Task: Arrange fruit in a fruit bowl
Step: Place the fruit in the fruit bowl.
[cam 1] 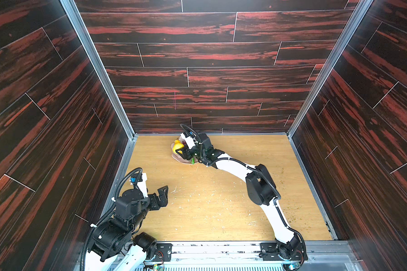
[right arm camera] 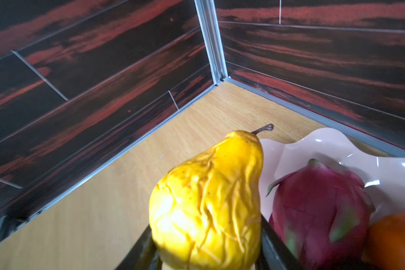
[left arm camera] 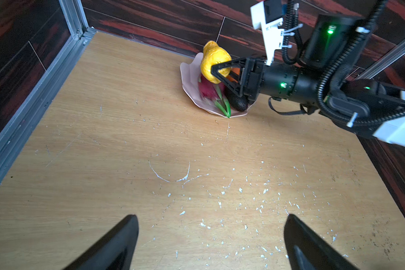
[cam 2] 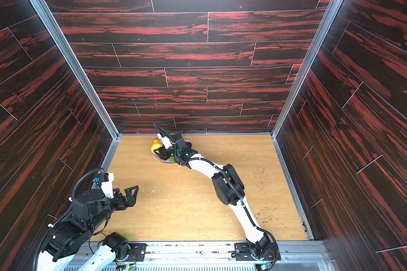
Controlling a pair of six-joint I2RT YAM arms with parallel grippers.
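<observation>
The yellow fruit (left arm camera: 215, 63) is hanging above the bowl's free spot (left arm camera: 192, 85) beside the dragon fruit. My right gripper should keep lowering it until it rests there, then let go.
My right gripper (cam 1: 182, 150) (left arm camera: 216, 70) (right arm camera: 206, 252) is shut on a yellow, wrinkled, pear-shaped fruit (cam 1: 178, 146) (cam 2: 156, 147) (left arm camera: 214, 60) (right arm camera: 208, 198) with a brown stem. It holds the fruit in the air over the edge of the pale pink scalloped fruit bowl (left arm camera: 189, 77) (right arm camera: 384, 168) (cam 1: 181, 160), near the back wall. In the bowl lie a magenta dragon fruit (left arm camera: 208, 90) (right arm camera: 313, 203), a dark avocado (left arm camera: 237, 102) and an orange (right arm camera: 395, 240). My left gripper (cam 1: 161, 199) (cam 2: 129, 194) (left arm camera: 211, 217) hangs open and empty over the table's front left.
The wooden table (cam 1: 221, 199) is scratched and flecked with white. Dark red-streaked walls with metal corner posts (cam 1: 99, 70) close in three sides. The bowl stands close to the back wall. My right arm (cam 1: 259, 185) stretches diagonally across the table.
</observation>
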